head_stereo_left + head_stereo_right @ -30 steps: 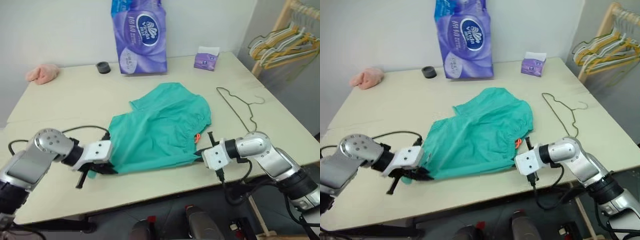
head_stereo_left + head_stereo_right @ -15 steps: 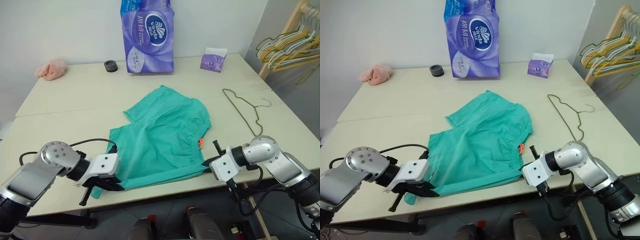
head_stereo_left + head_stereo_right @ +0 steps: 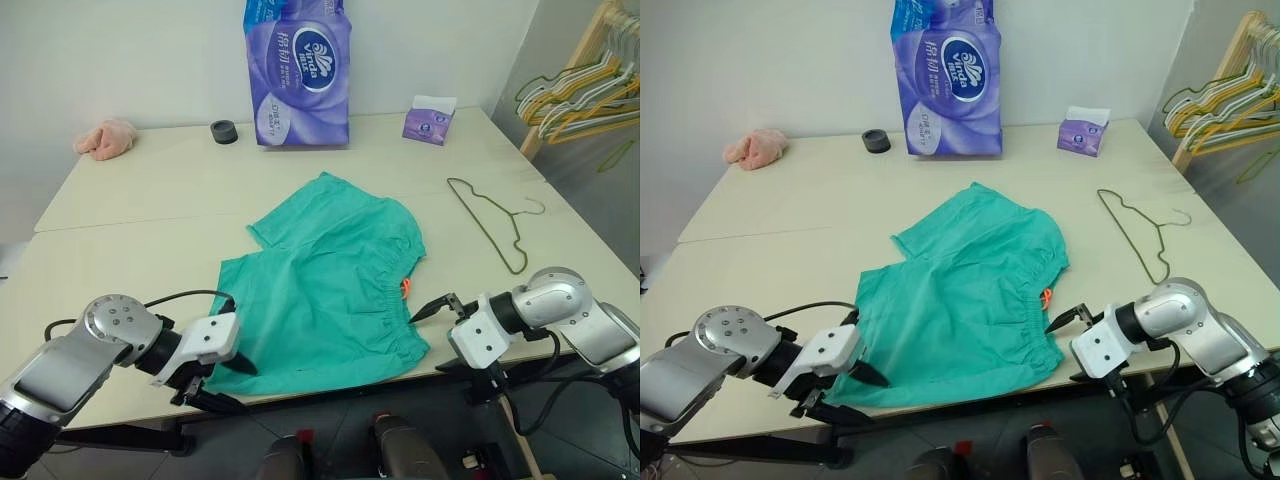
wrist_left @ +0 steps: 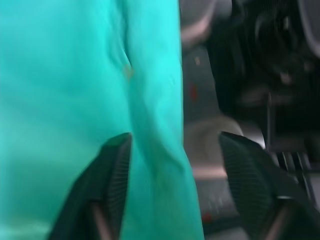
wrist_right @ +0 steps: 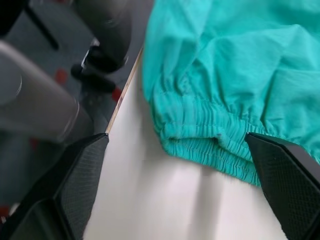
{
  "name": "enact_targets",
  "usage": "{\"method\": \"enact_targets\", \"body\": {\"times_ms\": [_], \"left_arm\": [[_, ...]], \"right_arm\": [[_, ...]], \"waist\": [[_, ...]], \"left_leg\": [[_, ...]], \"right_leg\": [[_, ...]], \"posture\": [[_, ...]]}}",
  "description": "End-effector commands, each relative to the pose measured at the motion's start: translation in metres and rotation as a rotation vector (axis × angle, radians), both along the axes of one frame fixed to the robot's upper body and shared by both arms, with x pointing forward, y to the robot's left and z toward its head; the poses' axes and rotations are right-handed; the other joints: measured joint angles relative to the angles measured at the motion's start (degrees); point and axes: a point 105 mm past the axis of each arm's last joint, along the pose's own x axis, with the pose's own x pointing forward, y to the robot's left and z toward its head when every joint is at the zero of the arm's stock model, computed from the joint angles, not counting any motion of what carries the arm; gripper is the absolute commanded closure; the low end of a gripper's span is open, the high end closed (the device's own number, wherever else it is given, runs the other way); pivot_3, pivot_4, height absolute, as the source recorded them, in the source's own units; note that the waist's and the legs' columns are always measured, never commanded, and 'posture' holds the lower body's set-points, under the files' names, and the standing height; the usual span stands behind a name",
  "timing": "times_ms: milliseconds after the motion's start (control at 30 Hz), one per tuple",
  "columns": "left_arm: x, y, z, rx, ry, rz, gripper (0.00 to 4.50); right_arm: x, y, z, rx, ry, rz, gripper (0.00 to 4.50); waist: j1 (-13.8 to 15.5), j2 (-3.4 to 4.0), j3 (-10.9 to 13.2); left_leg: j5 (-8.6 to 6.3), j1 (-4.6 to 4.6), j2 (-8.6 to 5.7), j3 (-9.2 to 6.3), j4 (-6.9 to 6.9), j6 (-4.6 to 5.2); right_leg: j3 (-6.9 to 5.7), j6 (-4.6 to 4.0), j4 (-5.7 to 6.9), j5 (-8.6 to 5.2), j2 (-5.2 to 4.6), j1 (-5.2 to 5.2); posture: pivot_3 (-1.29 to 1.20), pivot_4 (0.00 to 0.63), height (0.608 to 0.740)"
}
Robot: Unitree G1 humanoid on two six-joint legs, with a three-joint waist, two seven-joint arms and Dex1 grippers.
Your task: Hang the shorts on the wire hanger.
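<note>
I see tight puckers (image 5: pixel 200 114) along the shorts' gathered waistband, so I expect the waistband (image 3: pixel 406 312) to stretch out straight beyond the hanger's end when I pull its corner.
The teal-green shorts (image 3: pixel 330 285) lie spread flat on the table (image 3: pixel 130 220), their near side at the front edge. The gathered waistband (image 5: pixel 210 135) with an orange tag (image 3: pixel 405 290) faces right. The wire hanger (image 3: pixel 490 215) rests flat to the right of the shorts, apart from them. My left gripper (image 3: pixel 228 385) is open at the shorts' near left corner, and the fabric edge (image 4: pixel 150 150) runs between its fingers. My right gripper (image 3: pixel 437 338) is open just right of the waistband corner, holding nothing.
At the back stand a tall purple tissue pack (image 3: pixel 297 75), a small purple tissue box (image 3: pixel 428 120), a black roll of tape (image 3: pixel 224 131) and a pink cloth lump (image 3: pixel 105 138). A rack of hangers (image 3: pixel 575 90) stands at the far right.
Both grippers have gone from shut on the shorts' near corners to open, letting the fabric go. The right gripper has drawn back to the right, off the waistband.
</note>
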Motion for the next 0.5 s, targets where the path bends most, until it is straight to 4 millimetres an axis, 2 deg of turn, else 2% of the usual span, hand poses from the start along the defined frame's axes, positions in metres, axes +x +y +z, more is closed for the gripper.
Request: {"method": "enact_targets", "body": {"times_ms": [33,67,133,233,333,400,500], "left_arm": [[0.017,-0.016,0.035,-0.17,-0.115,0.047,0.25],[0.03,-0.02,0.044,-0.224,-0.183,0.088,0.01],[0.051,-0.029,0.062,-0.313,-0.269,0.164,0.01],[0.075,-0.04,0.077,-0.391,-0.362,0.245,0.01],[0.087,-0.055,0.082,-0.418,-0.384,0.246,0.01],[0.09,-0.065,0.081,-0.414,-0.373,0.223,0.01],[0.094,-0.076,0.08,-0.406,-0.361,0.186,0.01]], "right_arm": [[0.01,-0.006,0.027,0.132,-0.021,-0.145,0.0],[0.019,-0.012,0.034,0.201,-0.025,-0.248,0.0],[0.034,-0.028,0.047,0.342,-0.019,-0.465,0.0],[0.048,-0.049,0.057,0.516,-0.001,-0.726,0.0],[0.069,-0.083,0.062,0.674,-0.035,-1.049,0.0],[0.082,-0.107,0.06,0.707,-0.07,-1.252,0.0],[0.097,-0.128,0.061,0.777,-0.074,-1.43,0.0]], "waist": [[0.02,-0.02,-0.01],[0.01,-0.01,-0.01],[0.24,-0.05,-0.03],[0.37,-0.1,-0.07],[0.26,-0.1,-0.08],[-0.03,-0.09,-0.09],[-0.52,-0.06,-0.08]], "left_leg": [[0.0,0.0,0.0,-0.01,0.01,0.0],[0.0,-0.01,0.0,-0.01,0.01,0.0],[0.0,-0.01,-0.02,-0.01,0.02,0.0],[0.0,-0.02,-0.02,-0.05,0.03,-0.01],[0.0,-0.03,-0.03,-0.03,0.02,-0.01],[0.0,-0.03,-0.03,-0.04,0.01,-0.01],[0.0,-0.03,-0.04,0.0,-0.03,-0.02]], "right_leg": [[-0.01,0.0,0.0,0.0,0.0,0.0],[-0.01,0.0,0.0,0.0,0.0,0.0],[0.0,0.0,0.02,0.0,-0.01,0.01],[0.0,0.0,0.02,0.02,-0.01,0.03],[0.06,-0.01,0.02,0.02,-0.01,0.03],[0.09,-0.01,0.04,0.02,-0.01,0.03],[0.11,-0.01,0.04,0.02,0.01,-0.02]], "posture": [[-0.19,0.113,0.74],[-0.19,0.113,0.74],[-0.19,0.112,0.74],[-0.2,0.113,0.74],[-0.22,0.114,0.74],[-0.23,0.115,0.74],[-0.24,0.116,0.74]]}}
